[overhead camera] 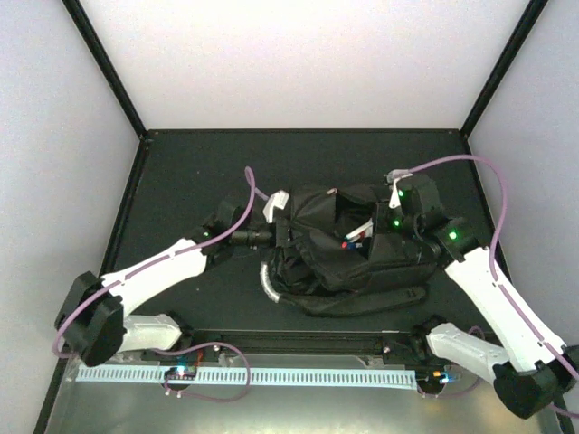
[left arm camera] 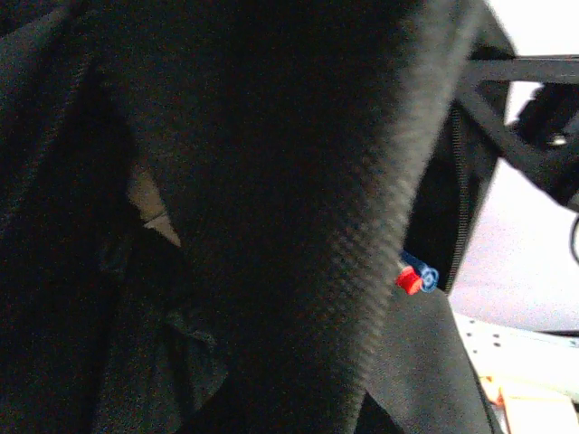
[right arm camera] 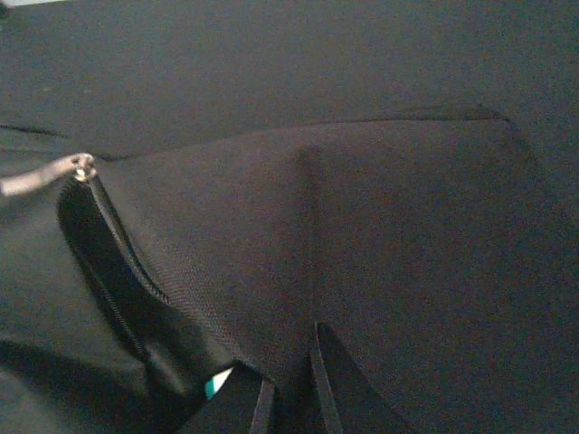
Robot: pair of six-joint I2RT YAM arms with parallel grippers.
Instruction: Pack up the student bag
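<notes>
The robot's left gripper holds a raised fold (left arm camera: 298,217) away from the bag's wide opening, so it should let go of the fold and reach for the opening's near corner (overhead camera: 367,257) next to the pen ends.
The student bag (overhead camera: 362,258) is a large black backpack lying in the middle of the table, its top gaping open. Its grey curved handle (overhead camera: 268,282) points toward the near edge. Red and blue pen ends (overhead camera: 348,242) show inside the opening, also in the left wrist view (left arm camera: 416,277). My left gripper (overhead camera: 279,231) is at the bag's left rim, its fingers hidden by a raised fold of black fabric (left arm camera: 298,181). My right gripper (overhead camera: 398,221) is at the bag's far right side. Its fingers (right arm camera: 321,380) are shut on bag fabric (right arm camera: 362,226), beside an open zipper with a metal pull (right arm camera: 81,165).
A whitish part of my left gripper is at the bag's far left corner. A black shoulder strap (overhead camera: 362,303) trails toward the near edge. A white slotted rail (overhead camera: 271,375) runs along the front between the arm bases. White walls enclose the dark table (overhead camera: 181,181).
</notes>
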